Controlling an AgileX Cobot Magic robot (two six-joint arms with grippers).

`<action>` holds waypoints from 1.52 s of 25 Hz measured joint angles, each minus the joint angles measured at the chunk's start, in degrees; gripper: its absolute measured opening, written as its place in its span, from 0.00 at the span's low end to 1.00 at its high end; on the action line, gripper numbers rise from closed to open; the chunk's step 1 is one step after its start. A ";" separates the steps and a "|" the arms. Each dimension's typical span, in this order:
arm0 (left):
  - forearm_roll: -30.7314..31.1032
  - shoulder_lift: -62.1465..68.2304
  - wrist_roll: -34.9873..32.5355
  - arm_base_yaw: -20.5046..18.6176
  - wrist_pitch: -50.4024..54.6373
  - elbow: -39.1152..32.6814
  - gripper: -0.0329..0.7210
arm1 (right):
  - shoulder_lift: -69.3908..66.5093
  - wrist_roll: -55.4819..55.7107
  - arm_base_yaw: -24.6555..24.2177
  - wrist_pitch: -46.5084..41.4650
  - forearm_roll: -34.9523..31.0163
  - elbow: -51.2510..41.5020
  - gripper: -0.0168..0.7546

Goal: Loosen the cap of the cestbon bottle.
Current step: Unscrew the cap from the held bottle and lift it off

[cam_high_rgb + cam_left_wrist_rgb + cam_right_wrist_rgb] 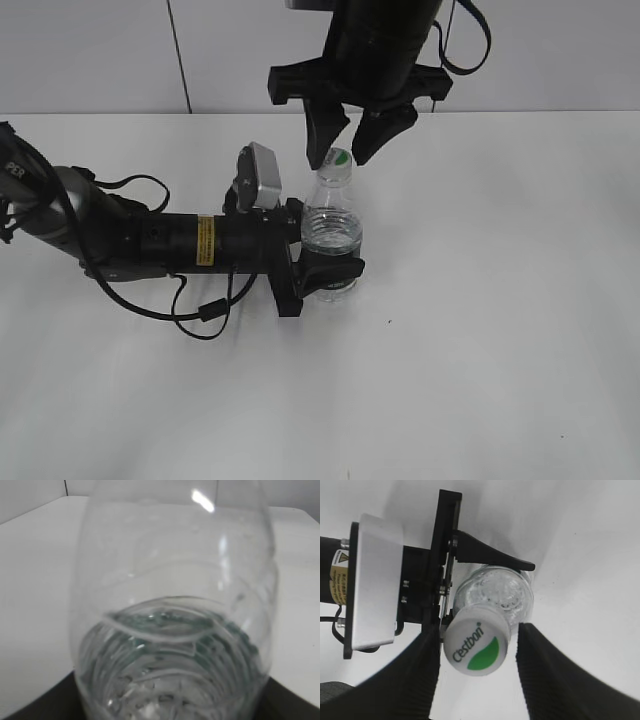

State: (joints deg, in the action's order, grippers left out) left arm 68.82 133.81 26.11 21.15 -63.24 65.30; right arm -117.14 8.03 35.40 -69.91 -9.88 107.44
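Note:
The robot's left gripper is closed around the bottle's lower body (331, 268), so only the white cap (337, 158) will come off when the robot twists and raises it.
The cestbon bottle (331, 225) stands upright on the white table, clear, partly filled with water. It fills the left wrist view (175, 605). My left gripper (328, 277) is shut on the bottle's lower body from the left. The white cap (339, 158) with a green leaf logo sits on the neck; it also shows in the right wrist view (477, 646). My right gripper (343, 146) hangs from above, open, its two fingers on either side of the cap (479, 645); the left finger is close to the cap, the right one apart from it.
The left arm (180, 240) lies low across the table's left half with a loose black cable (205, 312) beside it. A grey wall (560, 50) rises behind the table's far edge.

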 joint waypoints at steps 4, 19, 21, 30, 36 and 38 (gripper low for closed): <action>0.00 0.00 0.00 0.00 0.00 0.00 0.58 | -0.18 0.00 0.00 0.00 0.00 0.00 0.50; 0.00 0.00 0.00 0.00 0.00 0.00 0.58 | -1.11 -0.06 0.00 -0.02 -0.21 -0.07 0.42; 0.00 0.00 0.00 0.00 0.00 0.00 0.58 | -1.11 -0.70 0.00 -0.02 -0.07 -0.07 0.42; 0.00 0.00 0.15 0.00 0.05 0.00 0.58 | -1.11 -28.76 0.00 -0.02 1.27 -0.07 0.42; 0.00 0.00 0.15 0.00 0.05 0.00 0.58 | -1.06 -43.64 0.00 -0.02 1.27 -0.07 0.42; 0.00 0.00 0.15 0.00 0.05 0.00 0.58 | -1.06 -47.71 0.00 -0.02 1.27 -0.07 0.42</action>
State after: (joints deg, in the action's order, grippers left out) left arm 68.82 133.81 26.27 21.15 -63.19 65.30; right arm -118.20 -39.69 35.40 -69.93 -8.62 107.37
